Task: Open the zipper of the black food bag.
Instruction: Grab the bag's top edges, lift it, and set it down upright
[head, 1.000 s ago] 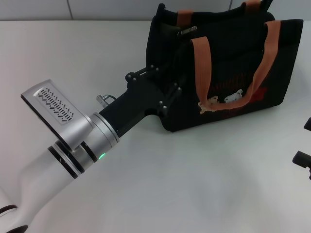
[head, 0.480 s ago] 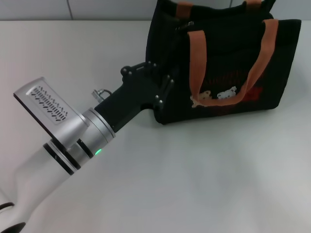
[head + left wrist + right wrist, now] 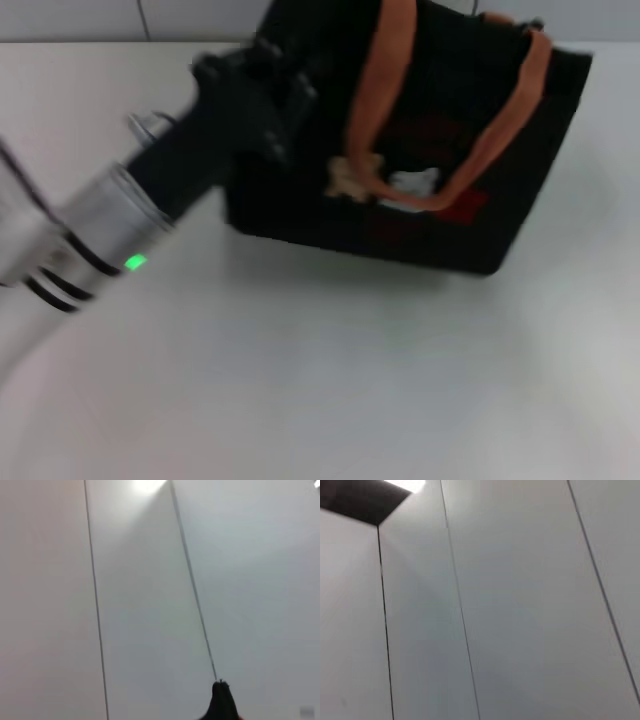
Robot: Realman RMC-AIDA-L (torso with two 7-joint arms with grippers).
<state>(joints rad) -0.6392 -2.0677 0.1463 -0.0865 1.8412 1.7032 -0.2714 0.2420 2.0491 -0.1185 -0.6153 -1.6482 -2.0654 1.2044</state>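
Next, I bring the bag (image 3: 415,215) closer with my left gripper and turn its top towards my right gripper, as the black food bag's top (image 3: 468,22) points at the back wall.
The black food bag (image 3: 490,200) hangs above the white table (image 3: 330,380) at the back, skewed, with its near corner towards me. Its orange-brown handles (image 3: 385,90) hang over the front, above a tan bear (image 3: 350,180) and a white bear (image 3: 412,184). My left gripper (image 3: 285,70) is closed on the bag's upper left end, black against black. The bag's top runs out of the head view, so I cannot make out the zipper. My right gripper shows in no view. Both wrist views show mostly pale panels with thin dark seams.
The left arm's silver forearm (image 3: 100,240) with a green light slants across the table's left side. A small metal fitting (image 3: 150,125) sticks out beside the wrist. The table's back edge meets a wall just behind the bag.
The left arm has swung up and away from me, and the bag has risen and turned with it. The right gripper, at the right edge a second ago, has left the view.
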